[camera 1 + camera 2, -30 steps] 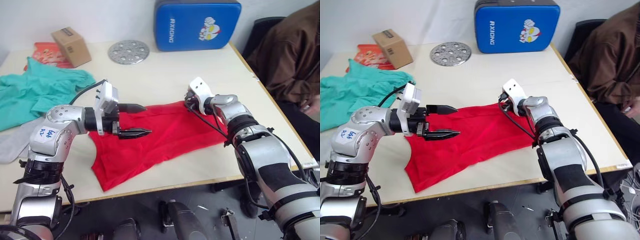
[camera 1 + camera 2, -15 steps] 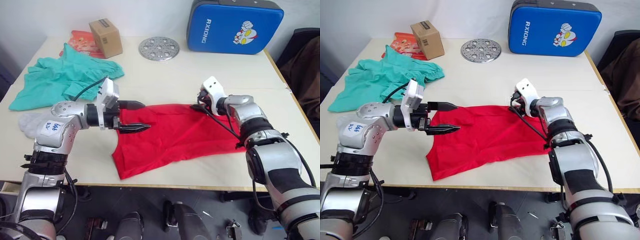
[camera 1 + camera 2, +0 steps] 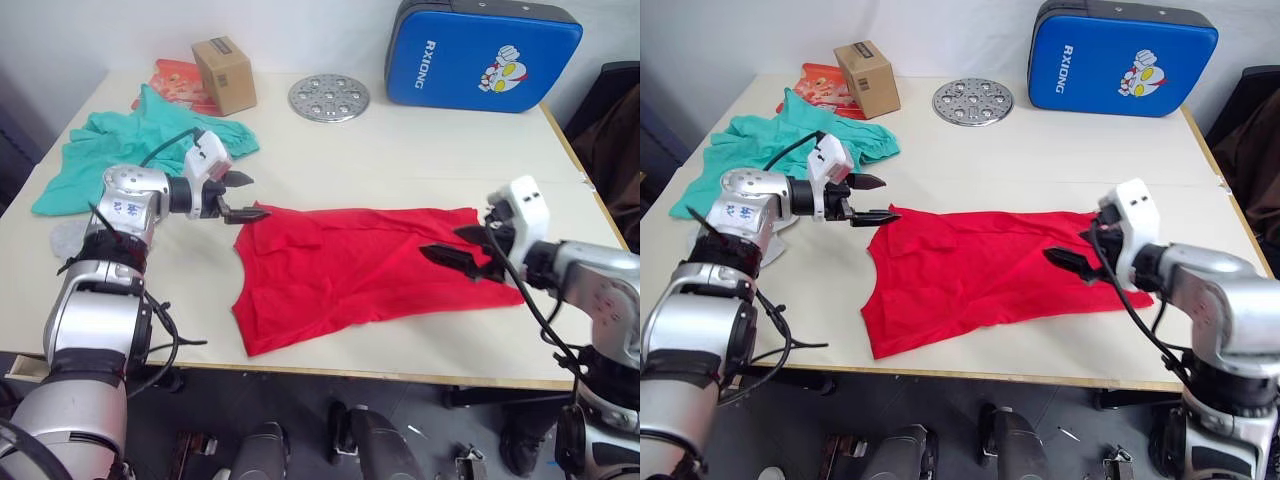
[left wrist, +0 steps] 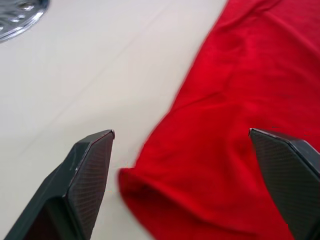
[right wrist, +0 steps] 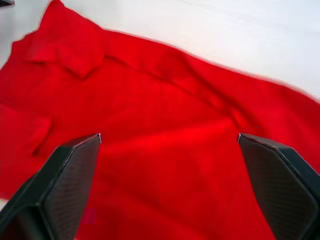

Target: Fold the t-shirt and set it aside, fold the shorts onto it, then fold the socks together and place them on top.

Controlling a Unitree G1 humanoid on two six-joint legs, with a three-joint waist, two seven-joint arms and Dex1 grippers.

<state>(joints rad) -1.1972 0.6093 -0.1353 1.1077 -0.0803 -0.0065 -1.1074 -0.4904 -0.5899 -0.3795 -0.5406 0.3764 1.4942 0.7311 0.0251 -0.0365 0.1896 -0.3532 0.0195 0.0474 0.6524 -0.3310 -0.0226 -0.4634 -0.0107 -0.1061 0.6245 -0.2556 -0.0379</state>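
Observation:
The red t-shirt's sleeves lie folded in on top of its plain back, so its front with the letters will come up when I fold the shirt over.
The red t-shirt lies spread on the table, partly folded with rumpled edges. My left gripper hovers open at the shirt's far left corner, and in the left wrist view the t-shirt's edge lies between the fingers, ungripped. My right gripper is open just above the shirt's right part; the cloth shows under it, not held. The teal shorts lie crumpled at the far left. A light grey sock peeks out behind my left arm.
A cardboard box and a red packet sit at the far left, with a round perforated metal disc and a blue case along the back. A person in brown is at the right edge.
The camera has shifted. My right gripper has opened and drawn back from the shirt's far right corner. My left gripper has moved out to the shirt's far left corner. The shirt lies much as before.

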